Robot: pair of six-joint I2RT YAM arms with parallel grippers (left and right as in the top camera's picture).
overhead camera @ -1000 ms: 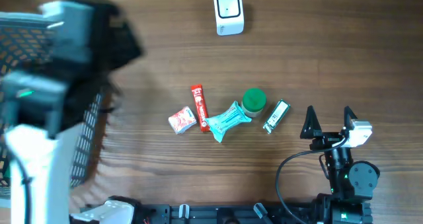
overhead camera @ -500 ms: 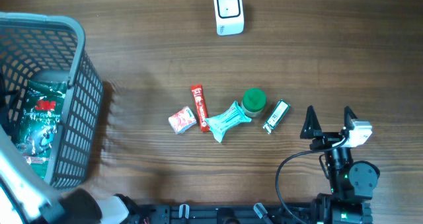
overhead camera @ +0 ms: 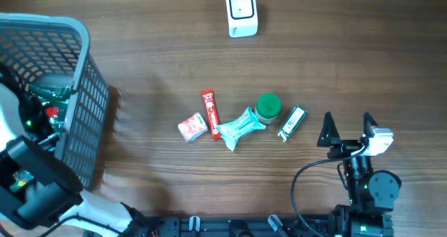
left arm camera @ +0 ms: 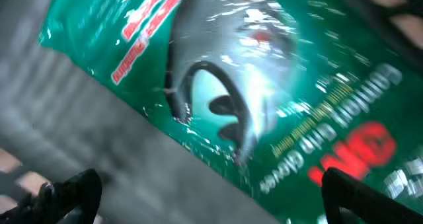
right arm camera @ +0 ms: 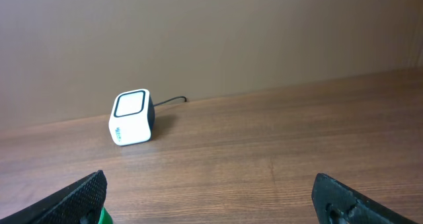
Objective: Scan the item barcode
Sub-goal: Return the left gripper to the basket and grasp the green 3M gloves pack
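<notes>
The green foil packet (overhead camera: 50, 97) lies uncovered under the left gripper's open fingers, so the robot should keep moving down toward the printed glove (left arm camera: 228, 75) until the fingers pinch the foil.
A green foil packet (left arm camera: 284, 85) with red and white print fills the left wrist view. It lies inside the grey mesh basket (overhead camera: 84, 118), where a corner of the packet (overhead camera: 54, 94) shows past my left arm. My left gripper (left arm camera: 211, 197) hangs open just above it, with nothing between its fingers. The white barcode scanner (overhead camera: 242, 12) stands at the table's far edge, also seen as the scanner (right arm camera: 132, 116) in the right wrist view. My right gripper (overhead camera: 347, 128) rests open and empty near the front right.
In a row mid-table lie a red-and-white packet (overhead camera: 192, 127), a red stick pack (overhead camera: 210, 114), a teal packet (overhead camera: 241, 127), a green-lidded jar (overhead camera: 268, 107) and a small green bar (overhead camera: 292, 122). The basket's walls surround my left wrist.
My left arm has swung down from above the basket and now reaches into its near-left part, covering much of the green packet. The right arm has not moved.
</notes>
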